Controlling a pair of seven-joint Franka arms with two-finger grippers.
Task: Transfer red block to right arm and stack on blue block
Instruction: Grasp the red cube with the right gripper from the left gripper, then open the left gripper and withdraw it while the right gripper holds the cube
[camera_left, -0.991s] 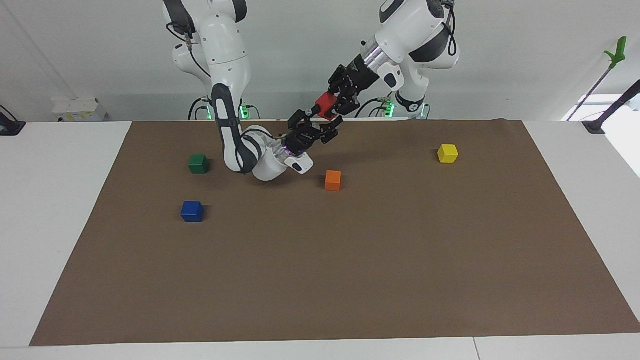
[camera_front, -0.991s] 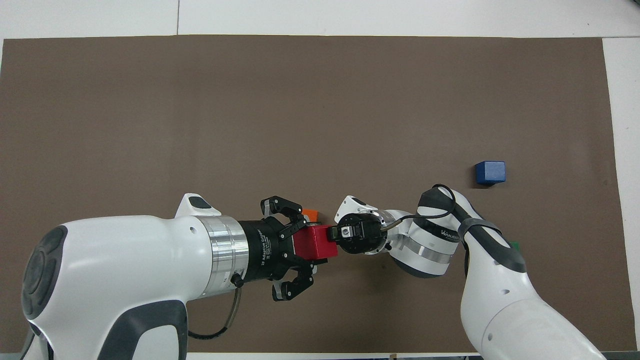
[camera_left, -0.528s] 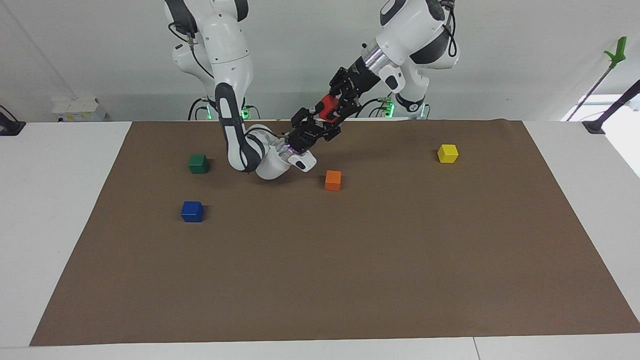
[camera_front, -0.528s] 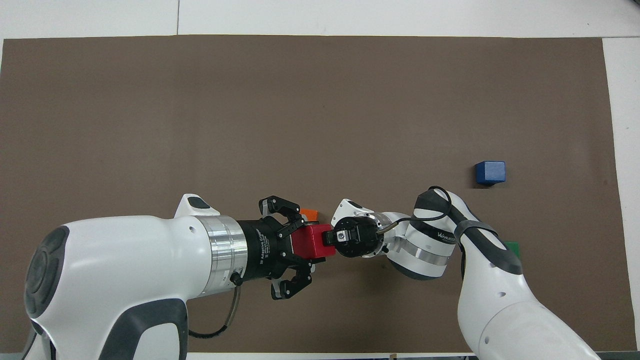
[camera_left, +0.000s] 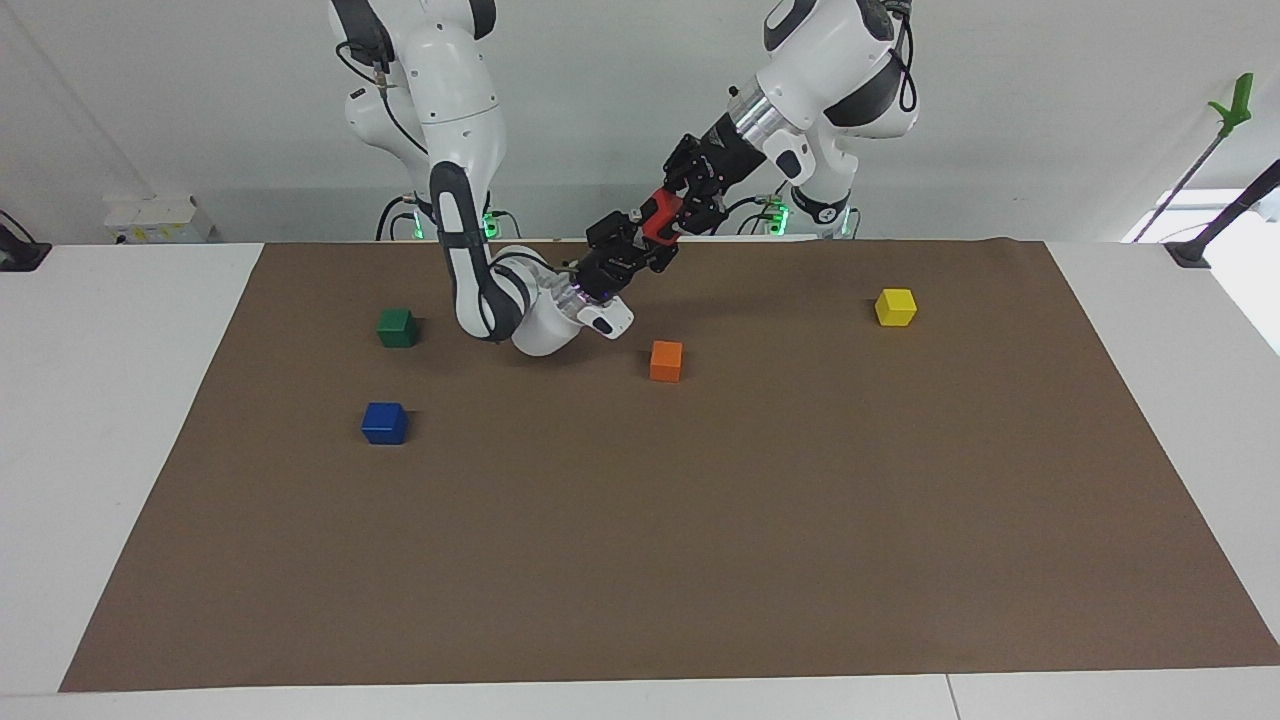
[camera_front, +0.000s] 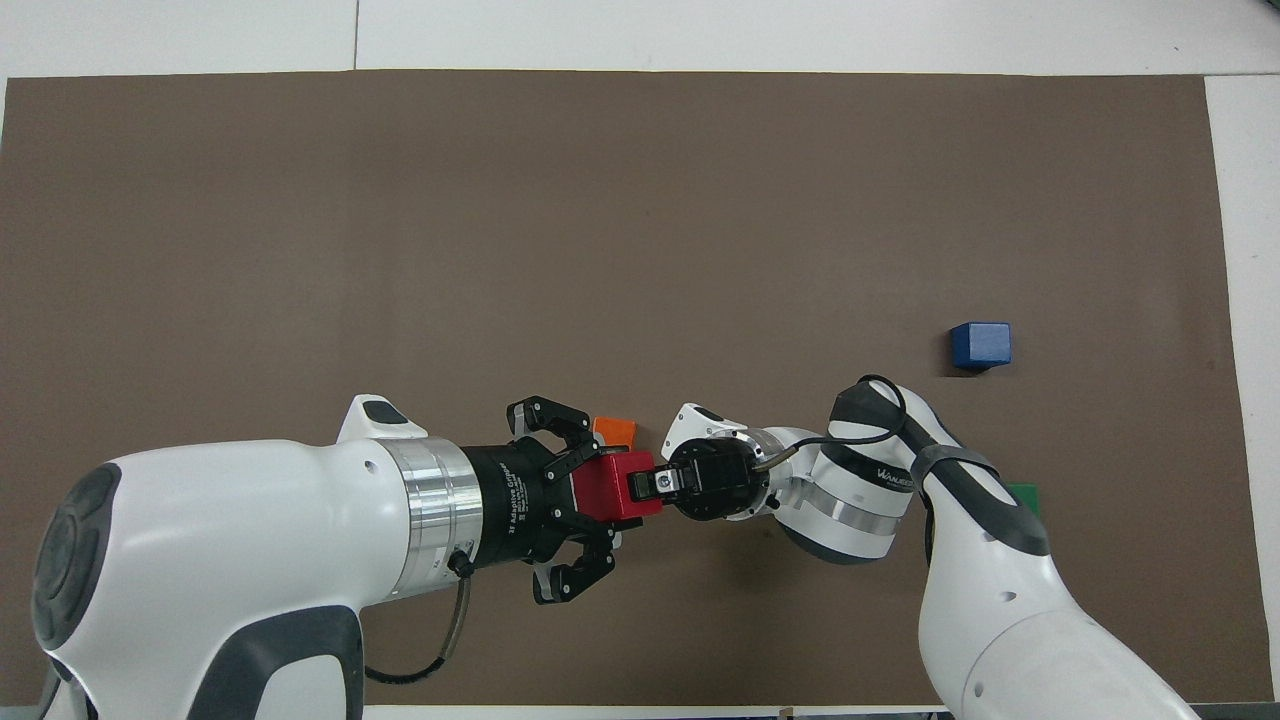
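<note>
Both of my grippers are on the red block (camera_front: 614, 484). Next, my left gripper opens and moves away before my right gripper takes the red block to the blue block (camera_front: 982, 344).
The red block (camera_left: 660, 215) (camera_front: 600, 490) is in the air over the mat, well in from the robots' edge. My left gripper (camera_left: 672, 210) (camera_front: 590, 487) is shut on it. My right gripper (camera_left: 640, 238) (camera_front: 648, 484), with the blue light at its wrist, comes up from below. It is shut on the block too, with its fingers on either side of the block's free end. The blue block (camera_left: 384, 423) (camera_front: 980, 345) sits alone on the mat toward the right arm's end, well apart from both grippers.
An orange cube (camera_left: 666, 360) (camera_front: 614, 431) lies on the brown mat (camera_left: 640, 560) just below the two grippers. A dark-green cube (camera_left: 397, 327) (camera_front: 1024, 493) sits nearer to the robots than the blue block. A yellow cube (camera_left: 895, 306) lies toward the left arm's end.
The right gripper has risen and closed in on the red block, so its fingers now flank it. The left gripper has kept hold of the block and drawn back slightly.
</note>
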